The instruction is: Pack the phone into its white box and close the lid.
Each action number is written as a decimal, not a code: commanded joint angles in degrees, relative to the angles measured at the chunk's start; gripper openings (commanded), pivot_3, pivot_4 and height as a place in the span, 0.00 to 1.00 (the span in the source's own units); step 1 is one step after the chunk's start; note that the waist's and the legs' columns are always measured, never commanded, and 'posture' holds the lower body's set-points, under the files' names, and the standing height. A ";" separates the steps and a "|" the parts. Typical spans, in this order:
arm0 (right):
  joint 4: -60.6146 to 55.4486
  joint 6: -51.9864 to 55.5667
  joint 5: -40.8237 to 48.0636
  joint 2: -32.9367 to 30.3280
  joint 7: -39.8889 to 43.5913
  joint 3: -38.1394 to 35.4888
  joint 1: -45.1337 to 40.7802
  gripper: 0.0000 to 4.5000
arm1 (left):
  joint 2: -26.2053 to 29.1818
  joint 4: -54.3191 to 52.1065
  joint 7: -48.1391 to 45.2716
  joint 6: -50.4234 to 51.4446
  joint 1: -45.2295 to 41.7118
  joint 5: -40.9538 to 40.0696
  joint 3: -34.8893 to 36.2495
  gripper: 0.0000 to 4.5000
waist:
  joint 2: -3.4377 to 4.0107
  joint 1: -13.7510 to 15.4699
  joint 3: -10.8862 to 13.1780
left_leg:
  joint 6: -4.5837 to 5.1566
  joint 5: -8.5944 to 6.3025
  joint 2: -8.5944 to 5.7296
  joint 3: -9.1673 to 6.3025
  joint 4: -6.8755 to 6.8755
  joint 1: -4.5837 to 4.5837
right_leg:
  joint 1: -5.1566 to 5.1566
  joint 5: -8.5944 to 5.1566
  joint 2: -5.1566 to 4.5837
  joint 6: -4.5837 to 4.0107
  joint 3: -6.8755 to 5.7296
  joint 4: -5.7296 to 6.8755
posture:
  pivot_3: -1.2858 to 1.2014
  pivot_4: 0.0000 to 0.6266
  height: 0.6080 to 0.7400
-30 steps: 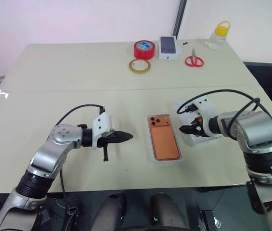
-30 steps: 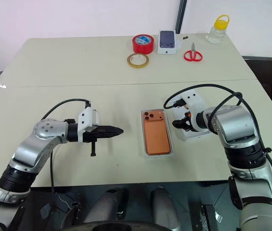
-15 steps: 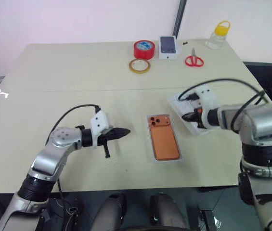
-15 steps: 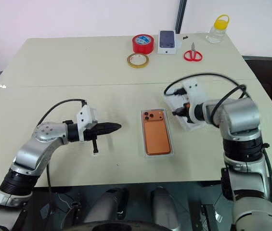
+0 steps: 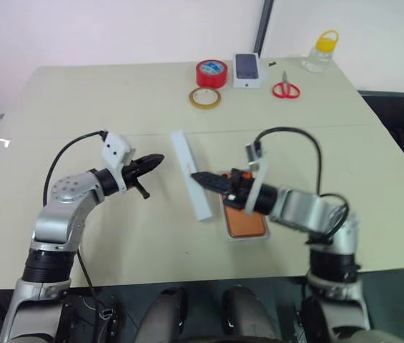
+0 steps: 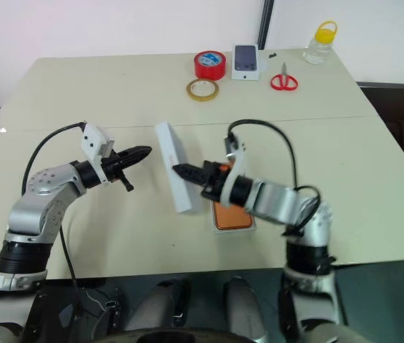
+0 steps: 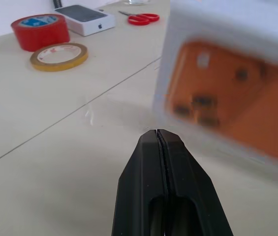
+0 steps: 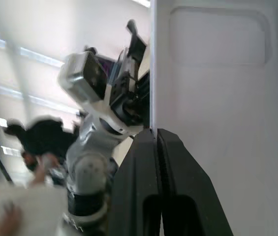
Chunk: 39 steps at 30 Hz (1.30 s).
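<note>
I see the white lid on edge (image 5: 190,174) beside the box. My right gripper should tilt it over the phone (image 5: 245,221) before my left gripper pushes the lid square.
The orange phone (image 5: 249,226) lies in the shallow white box (image 5: 248,239) at the table's front centre, largely hidden under my right forearm. My right gripper (image 5: 196,176) is shut on a wall of the white lid (image 5: 191,182), which is held in the air on edge just left of the box. In the right wrist view the lid (image 8: 217,123) shows its plain white inside. Its printed orange face (image 7: 227,98) is turned toward my left gripper (image 5: 157,158), which is shut on nothing and points at the lid from a short way to its left.
At the table's far edge stand a red tape roll (image 5: 212,73), a tan tape ring (image 5: 207,97), a small white box picturing a dark phone (image 5: 247,69), red scissors (image 5: 285,89) and a yellow-capped bottle (image 5: 317,51).
My right gripper closed on the lid and swung it from right of the phone across to its left, tipping it on edge. My left gripper moved left and farther up the table.
</note>
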 commanded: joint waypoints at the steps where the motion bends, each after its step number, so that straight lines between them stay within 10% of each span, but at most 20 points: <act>1: -8.76 -10.42 2.96 5.41 -13.36 2.64 2.97 0.02 | -0.32 -3.17 -0.45 0.84 -0.55 -1.06 -0.58 0.00 | 0.03 -0.47 -0.02 | 0.00 0.00 0.00 -0.01 -0.01 0.02 | -0.01 0.00 0.02 0.00 0.01 0.03 | 0.52 0.24 1.00; 8: -6.54 -10.84 2.96 0.27 -22.02 1.74 7.99 0.14 | -1.51 -5.15 -2.96 0.64 -0.71 1.18 -6.96 0.00 | 0.11 -0.30 -0.08 | 0.00 0.00 0.00 -0.01 -0.03 0.08 | 0.05 0.00 0.05 0.00 0.02 0.00 | 0.52 0.24 1.00; 16: 1.07 -3.25 2.96 -16.38 -6.77 -4.25 -6.60 1.00 | -3.63 -3.07 -6.02 -0.44 -3.21 3.17 -12.93 0.00 | 0.28 -0.38 -0.04 | 0.37 -0.21 0.03 0.02 -0.08 0.17 | 0.13 0.00 0.09 0.00 0.03 -0.03 | 0.52 0.24 1.00; 24: 3.18 7.60 -21.01 -43.29 21.85 3.91 -16.93 1.00 | -7.44 -0.07 -6.80 0.62 -7.06 6.66 -19.17 0.00 | 0.30 0.11 -0.02 | 0.53 -0.30 0.03 0.04 0.00 0.09 | 0.23 -0.01 0.05 0.01 -0.05 -0.22 | 0.52 0.24 1.00; 27: 0.85 5.94 -33.33 -47.84 33.54 8.46 -18.10 0.81 | -8.36 -0.04 -6.97 1.75 -7.99 7.14 -20.29 0.00 | 0.31 -0.07 -0.02 | 0.53 -0.30 0.04 0.07 0.03 0.09 | 0.22 -0.01 0.06 0.02 -0.04 -0.19 | 0.52 0.24 1.00; 34: -5.13 -2.76 -58.82 -56.23 52.89 18.64 -17.11 0.02 | -7.56 -0.85 -5.18 2.54 -7.51 6.84 -16.94 0.00 | 0.31 0.23 -0.02 | 0.53 -0.31 0.04 0.05 0.04 0.07 | 0.18 -0.01 0.04 0.02 -0.04 -0.19 | 0.52 0.24 1.00; 39: -6.29 -9.59 -72.77 -58.90 61.30 23.56 -14.70 0.02 | -4.47 -0.96 -3.63 4.27 -7.63 6.25 -12.09 0.00 | 0.29 0.44 -0.01 | 0.52 -0.31 0.03 0.05 0.03 0.06 | 0.13 -0.01 0.04 0.02 -0.03 -0.21 | 0.52 0.24 1.00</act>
